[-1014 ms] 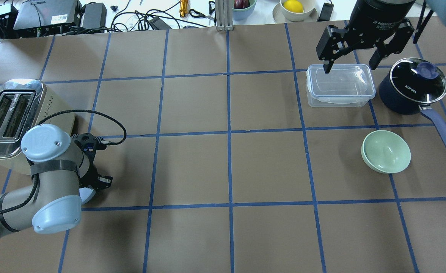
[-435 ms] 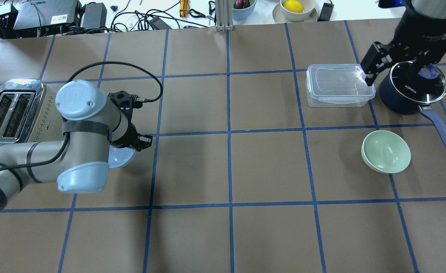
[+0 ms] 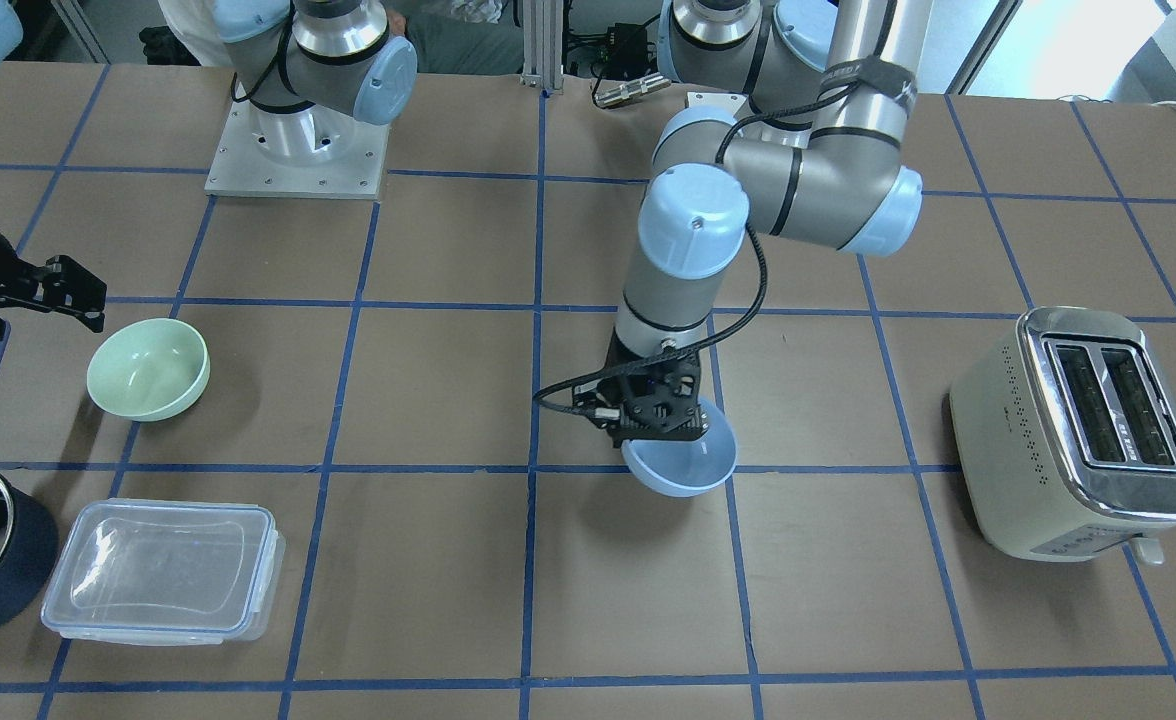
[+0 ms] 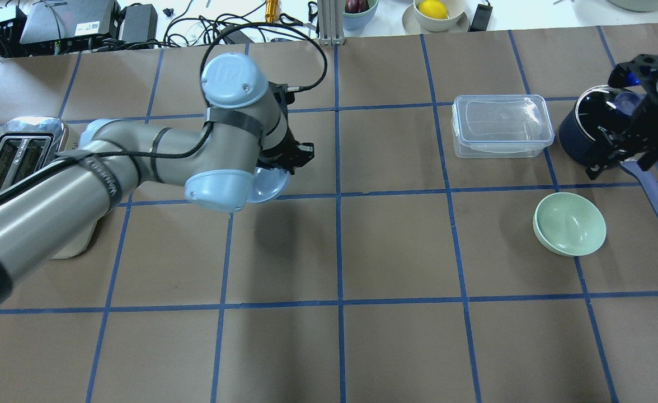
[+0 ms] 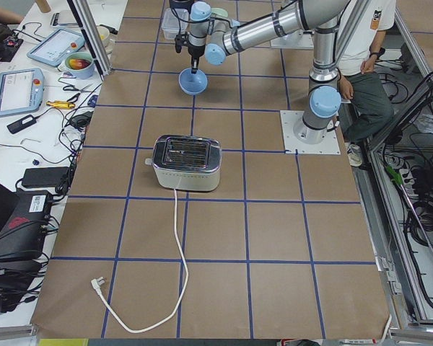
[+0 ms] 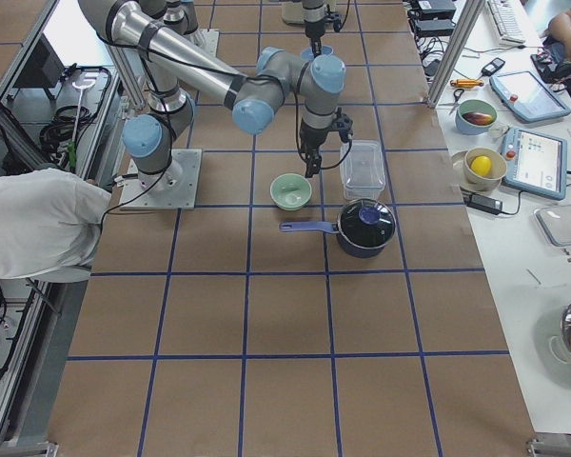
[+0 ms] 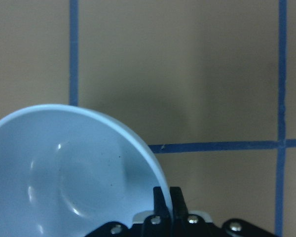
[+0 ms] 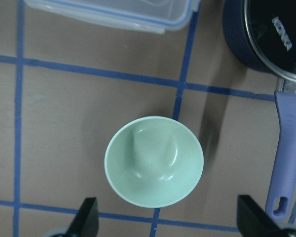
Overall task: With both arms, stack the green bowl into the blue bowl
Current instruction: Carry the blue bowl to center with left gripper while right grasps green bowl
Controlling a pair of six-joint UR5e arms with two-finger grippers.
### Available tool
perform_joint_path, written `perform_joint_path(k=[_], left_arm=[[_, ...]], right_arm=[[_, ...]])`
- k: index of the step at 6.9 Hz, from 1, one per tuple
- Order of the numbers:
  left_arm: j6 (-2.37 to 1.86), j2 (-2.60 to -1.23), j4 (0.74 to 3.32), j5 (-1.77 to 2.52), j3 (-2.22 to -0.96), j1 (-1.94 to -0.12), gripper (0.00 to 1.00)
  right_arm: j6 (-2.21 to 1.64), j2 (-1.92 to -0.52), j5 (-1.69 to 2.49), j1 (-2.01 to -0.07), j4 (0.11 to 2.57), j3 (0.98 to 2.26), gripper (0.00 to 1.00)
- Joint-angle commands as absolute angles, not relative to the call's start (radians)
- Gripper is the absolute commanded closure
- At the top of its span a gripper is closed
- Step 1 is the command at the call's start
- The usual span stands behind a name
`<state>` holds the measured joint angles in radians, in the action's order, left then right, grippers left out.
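Observation:
The blue bowl (image 3: 685, 461) is up in the air, so next my left gripper puts it down in the open middle (image 3: 566, 476) first. My right gripper should bring the green bowl after that.
The pale blue bowl (image 4: 267, 186) hangs above the table left of centre, held by its rim. My left gripper (image 4: 286, 160) is shut on that rim; the left wrist view shows the fingertips (image 7: 165, 198) pinching the bowl's edge (image 7: 74, 173). It also shows in the front view (image 3: 678, 465). The green bowl (image 4: 569, 224) sits upright on the table at the right, empty. My right gripper (image 4: 619, 162) is open and empty, above the table by the saucepan's handle, just beyond the green bowl. The right wrist view looks down on the green bowl (image 8: 154, 161) between the spread fingers (image 8: 86, 219).
A dark navy saucepan (image 4: 592, 140) with a glass lid and long handle stands right behind the green bowl. A clear lidded container (image 4: 501, 126) lies left of the pan. A toaster (image 4: 15, 157) stands at the far left. Cables and dishes lie past the far edge.
My left arm has swung right and toward the far side, carrying the blue bowl from beside the toaster toward the middle. My right gripper has moved right and nearer, from the container to the saucepan's handle.

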<state>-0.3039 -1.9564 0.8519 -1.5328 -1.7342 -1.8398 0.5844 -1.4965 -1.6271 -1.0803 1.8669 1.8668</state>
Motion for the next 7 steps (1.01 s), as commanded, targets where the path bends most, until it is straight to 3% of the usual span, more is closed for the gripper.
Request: perform_joint_path(k=[1, 2, 3, 4, 5, 6, 7], left_arm=[[-0.434, -2.132, 0.95, -1.578, -1.5, -1.958, 1.0], [-0.439, -2.155, 0.965, -1.609, -1.485, -2.001, 1.0], [-0.431, -2.157, 0.982, -1.615, -1.502, -2.017, 1.0], [-0.398, -2.155, 0.977, -1.655, -1.528, -2.017, 0.97], [-0.384, -2.164, 0.968, -1.649, -1.528, -2.017, 0.81], [-0.365, -2.12, 0.966, -1.641, -1.519, -2.013, 0.17], [-0.364, -2.084, 0.966, -1.625, -1.49, -1.999, 0.0]], right_arm=[[0.615, -1.494, -1.548, -0.976, 2.05, 2.052, 0.03], [0.617, -1.461, -1.546, -0.976, 2.182, 2.115, 0.07], [0.621, -1.418, -1.552, -0.974, 2.257, 2.159, 0.18], [0.652, -1.401, -1.56, -0.974, 2.279, 2.164, 0.53], [0.681, -1.401, -1.562, -0.974, 2.284, 2.164, 0.77], [0.686, -1.401, -1.56, -0.973, 2.283, 2.164, 1.0], [0.689, -1.401, -1.559, -0.973, 2.281, 2.163, 1.0]])
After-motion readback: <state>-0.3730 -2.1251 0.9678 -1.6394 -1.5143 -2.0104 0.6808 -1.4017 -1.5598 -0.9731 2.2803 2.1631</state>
